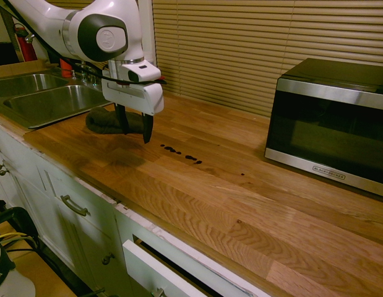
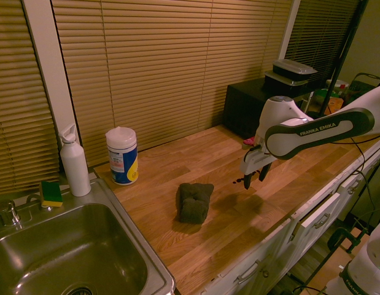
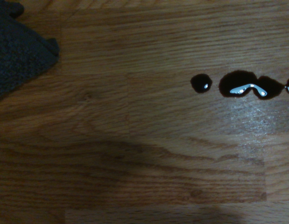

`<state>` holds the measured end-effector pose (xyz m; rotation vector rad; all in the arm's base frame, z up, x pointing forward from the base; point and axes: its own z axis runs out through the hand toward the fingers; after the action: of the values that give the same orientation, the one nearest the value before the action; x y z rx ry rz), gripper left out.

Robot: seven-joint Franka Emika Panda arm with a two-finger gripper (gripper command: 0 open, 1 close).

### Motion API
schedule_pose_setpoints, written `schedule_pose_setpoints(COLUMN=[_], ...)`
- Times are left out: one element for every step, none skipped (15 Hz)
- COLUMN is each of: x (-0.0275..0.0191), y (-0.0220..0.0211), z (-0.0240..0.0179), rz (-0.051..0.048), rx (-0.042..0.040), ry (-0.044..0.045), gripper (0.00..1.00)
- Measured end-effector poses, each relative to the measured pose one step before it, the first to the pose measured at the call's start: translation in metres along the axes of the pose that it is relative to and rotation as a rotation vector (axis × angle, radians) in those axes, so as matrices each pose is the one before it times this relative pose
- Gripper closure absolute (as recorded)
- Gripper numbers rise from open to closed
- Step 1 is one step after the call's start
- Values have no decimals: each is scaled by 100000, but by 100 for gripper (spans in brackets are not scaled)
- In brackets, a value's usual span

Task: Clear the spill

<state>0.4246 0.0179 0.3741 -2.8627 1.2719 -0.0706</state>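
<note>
The spill (image 1: 190, 157) should come off the wooden counter cleanly when I wipe the dark lumpy cloth over it, because the glossy black blobs (image 3: 250, 86) still shine wet.
The spill (image 1: 179, 153) is a short broken trail of small dark drops on the wooden counter (image 1: 253, 210), with a few specks further right. In the wrist view the spill (image 3: 247, 86) shows as glossy black blobs. A dark lumpy cloth (image 1: 104, 120) lies on the counter between the sink and the drops, also seen as the cloth (image 2: 194, 201) and at the corner of the wrist view (image 3: 18, 51). My gripper (image 1: 135, 136) hangs just above the counter between cloth and spill, open, holding nothing. From the other side the gripper (image 2: 254, 179) hovers right of the cloth.
A double steel sink (image 1: 49, 102) is set into the counter's left end. A microwave (image 1: 333, 117) stands at the right. A wipes canister (image 2: 122, 155), a white bottle (image 2: 74, 163) and a sponge (image 2: 51, 193) sit near the blinds. A drawer (image 1: 160, 266) below stands ajar.
</note>
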Motion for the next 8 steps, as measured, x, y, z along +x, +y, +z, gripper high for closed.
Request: schedule_pose_setpoints(x=[-4,-89,-255,-484,-723,-975,-1251,-1400], y=[-26,-177,-466,-717,-957,-1105,-1191,-1239], z=[72,-35,-214,-359,-475,-417,-367,-229], rz=[176,1033,1288,1552,1996,2064,1888,1632], rx=[111,1288,2308,2164,2416,2360,1766,1277], ry=[-228,-584,-464,-446,-32,538,928,852], gripper=[0,0,0,0,0,0,0,0])
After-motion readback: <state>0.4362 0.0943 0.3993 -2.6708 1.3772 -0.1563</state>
